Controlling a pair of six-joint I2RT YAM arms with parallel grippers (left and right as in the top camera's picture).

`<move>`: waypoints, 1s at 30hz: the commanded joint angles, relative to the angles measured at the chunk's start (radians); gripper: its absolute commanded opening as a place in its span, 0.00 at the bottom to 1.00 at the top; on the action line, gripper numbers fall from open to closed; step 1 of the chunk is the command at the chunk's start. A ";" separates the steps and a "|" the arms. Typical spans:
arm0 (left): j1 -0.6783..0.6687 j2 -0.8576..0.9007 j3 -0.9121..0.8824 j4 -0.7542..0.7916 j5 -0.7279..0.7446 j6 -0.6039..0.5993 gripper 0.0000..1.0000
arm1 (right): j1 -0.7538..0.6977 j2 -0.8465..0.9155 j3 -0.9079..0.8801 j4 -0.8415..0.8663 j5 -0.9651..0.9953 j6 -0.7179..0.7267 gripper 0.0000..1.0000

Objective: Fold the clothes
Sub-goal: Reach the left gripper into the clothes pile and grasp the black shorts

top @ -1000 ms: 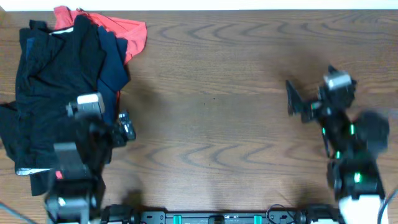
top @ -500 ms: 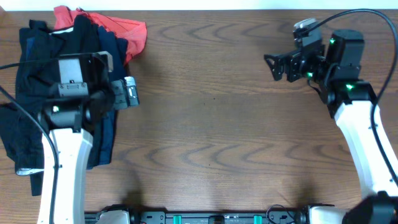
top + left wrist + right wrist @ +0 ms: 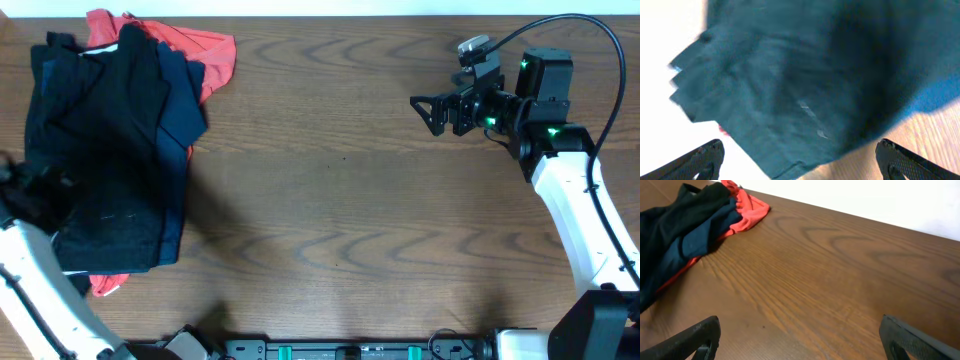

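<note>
The black garment (image 3: 108, 140) is on top of the pile. My open left gripper keeps moving down to the garment's near edge (image 3: 68, 258) until the fingers close on it.
The clothes lie in a pile at the table's far left. A black garment (image 3: 100, 150) is on top, with a navy one (image 3: 185, 115) and a coral-red one (image 3: 210, 50) under it. No pale mesh lining shows. My left gripper (image 3: 40, 190) is a dark blur at the pile's left edge. In the left wrist view it (image 3: 800, 150) is wide open and empty just above the dark cloth (image 3: 805, 70). My right gripper (image 3: 428, 110) is open and empty at the back right, far from the pile. It (image 3: 800, 325) faces bare wood, with the pile (image 3: 685, 235) at upper left.
The wooden table (image 3: 340, 220) stretches between the pile and the right arm (image 3: 570, 190). A bit of red cloth (image 3: 105, 285) pokes out at the pile's near edge. The table's left edge runs right beside the pile.
My left arm has swung off the top of the pile to the table's far left edge. My right gripper has shifted slightly left at the back right and stays open.
</note>
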 commanded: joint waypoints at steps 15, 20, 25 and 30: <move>0.268 0.018 -0.298 0.306 0.046 -0.079 0.98 | 0.048 0.013 0.018 -0.031 -0.018 -0.005 0.99; 0.267 0.033 -0.356 0.452 0.048 -0.074 0.98 | 0.062 0.025 0.018 -0.040 -0.002 -0.004 0.99; 0.267 0.064 -0.356 0.457 0.058 -0.074 0.72 | 0.064 0.032 0.018 -0.041 -0.002 -0.004 0.99; 0.267 0.074 -0.356 0.476 0.188 -0.090 0.06 | 0.063 0.032 0.018 -0.035 -0.001 -0.004 0.94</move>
